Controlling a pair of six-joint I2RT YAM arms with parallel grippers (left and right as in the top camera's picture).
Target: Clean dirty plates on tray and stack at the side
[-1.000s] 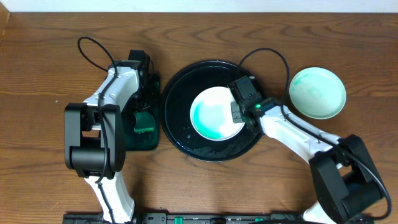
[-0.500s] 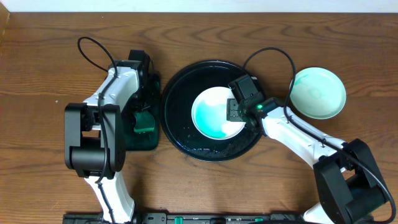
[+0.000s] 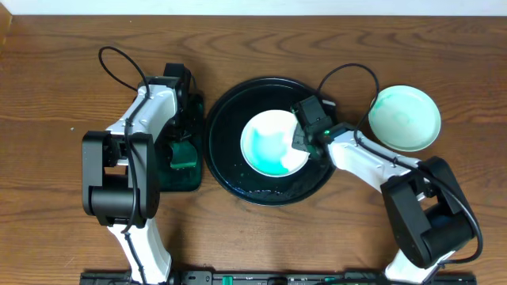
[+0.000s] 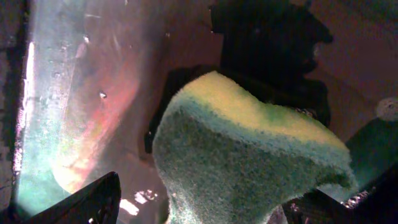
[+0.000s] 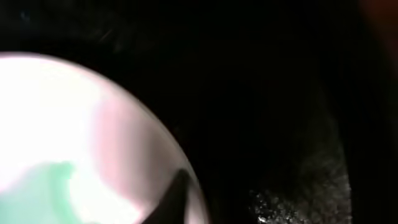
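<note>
The flat plate's side inside the plate's rim is under my right gripper's finger, so I should open, back away and pinch the plate's edge before I lift the plate.
One dirty plate, white with a teal smear, lies in the round black tray. My right gripper is at this plate's right rim, shut on it. In the right wrist view a dark fingertip lies over the edge of the plate; the other finger is lost in the dark. A second plate, faintly teal, rests on the bare wood to the right of the tray. My left gripper hangs open over a green and yellow sponge, with its left finger clear of the sponge.
A small dark-green rectangular tray holds the sponge, left of the black tray. Water drops and teal streaks wet the black tray's floor. Cables arc above both arms. Bare wood lies at the far left and along the front.
The right gripper opened and shut again at the plate's right rim. The plate shifted slightly left in the tray. The left arm has not moved.
</note>
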